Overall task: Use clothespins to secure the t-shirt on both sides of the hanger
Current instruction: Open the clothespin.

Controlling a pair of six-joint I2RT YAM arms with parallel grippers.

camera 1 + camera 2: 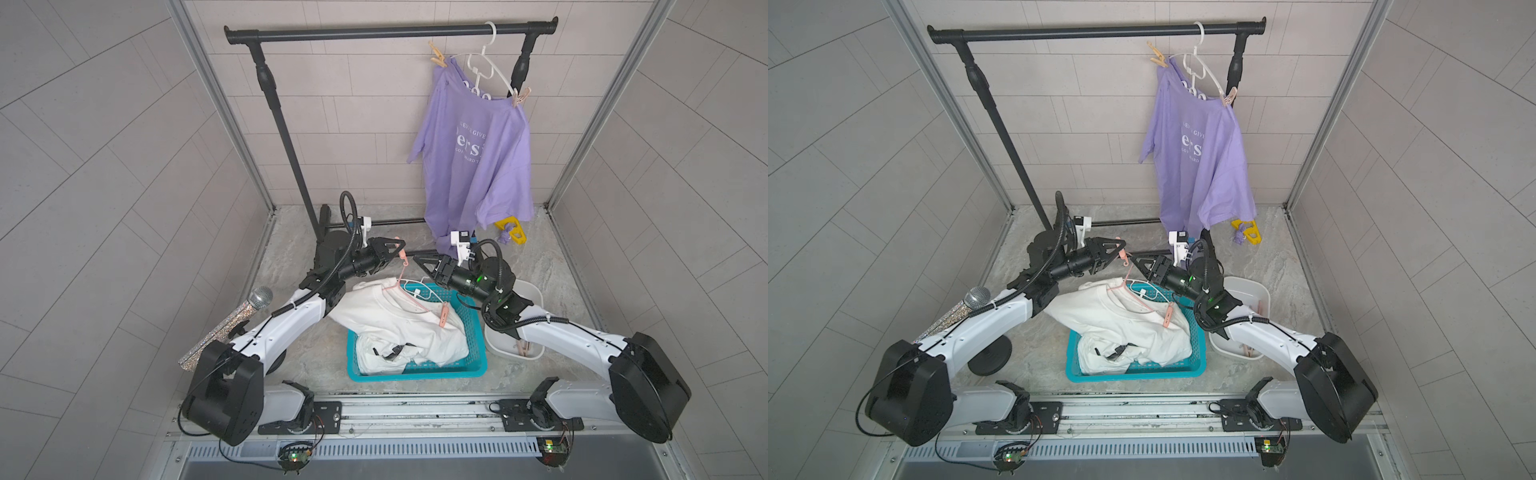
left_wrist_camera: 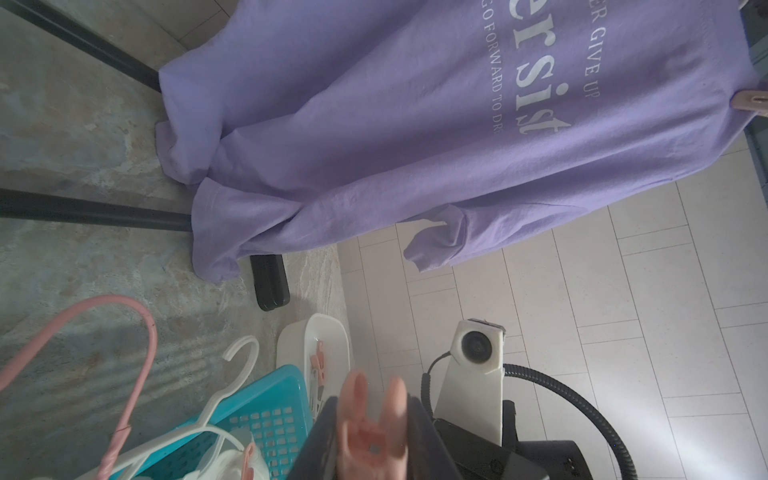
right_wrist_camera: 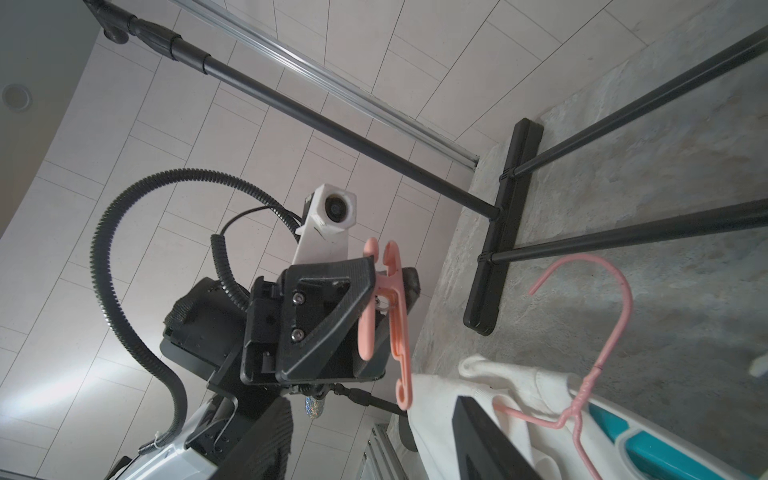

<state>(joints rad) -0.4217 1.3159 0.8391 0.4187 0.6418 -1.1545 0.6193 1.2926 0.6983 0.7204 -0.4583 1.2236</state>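
Observation:
I hold the pink clothespin across its middle (image 3: 390,286) with my left gripper, so my right gripper should grasp it by its long lower ends (image 3: 402,374) before pinning the t-shirt.
A white t-shirt (image 1: 399,328) on a pink hanger (image 1: 409,297) lies slumped over the teal basket (image 1: 415,372). One pink clothespin (image 1: 444,318) is clipped at the hanger's right end. My left gripper (image 1: 395,249) hovers above the hanger's hook and is shut on another pink clothespin (image 3: 386,307), whose prongs stick out past the fingers (image 2: 328,432). My right gripper (image 1: 417,264) faces it from the right, a short way off. It is open, and nothing is between its fingers (image 3: 490,436).
A purple t-shirt (image 1: 478,145) hangs on a white hanger (image 1: 490,62) from the black rail (image 1: 374,31), pinned at both shoulders. A white tub (image 1: 536,297) of spare clothespins sits under my right arm. A glittery microphone (image 1: 249,307) stands at the left, and a yellow object (image 1: 511,228) lies behind.

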